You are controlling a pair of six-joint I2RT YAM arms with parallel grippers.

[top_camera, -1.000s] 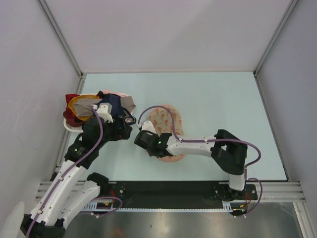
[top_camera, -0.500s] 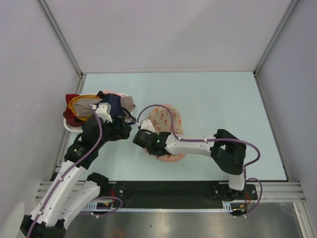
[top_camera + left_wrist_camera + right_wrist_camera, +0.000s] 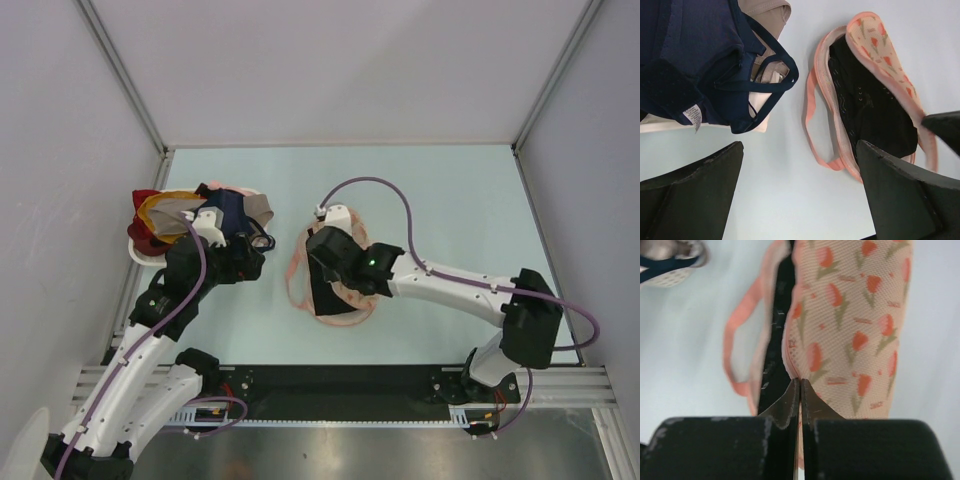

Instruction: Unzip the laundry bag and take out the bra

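Observation:
The robot's right gripper has the open edge of the bag flap above the black bra [image 3: 865, 102], so it should go on folding the flap over until the flap gets to the clear table [image 3: 428, 228] beyond.
The laundry bag [image 3: 352, 306] lies mid-table, beige-pink with red tulip prints. It is open along its left side, and its pink zip rim [image 3: 811, 117] hangs out in a loose loop. My right gripper [image 3: 322, 258] is shut on the edge of the bag's top flap [image 3: 850, 325] and holds it raised. Under the flap shows the black bra [image 3: 870, 110], also seen as a dark strip [image 3: 777, 340] in the right wrist view. My left gripper [image 3: 799, 150] hovers open over bare table left of the bag, holding nothing, beside the garment heap.
A heap of navy, red and yellow garments [image 3: 200, 215] sits on a white dish [image 3: 140, 255] at the table's left edge, close to my left gripper [image 3: 255, 258]. A navy strap [image 3: 782, 75] trails from it. Grey walls enclose the table.
My right gripper closed at the bag's left edge, then swung up and right with the flap pinched. The bag now gapes and the black bra shows. The left arm stayed put.

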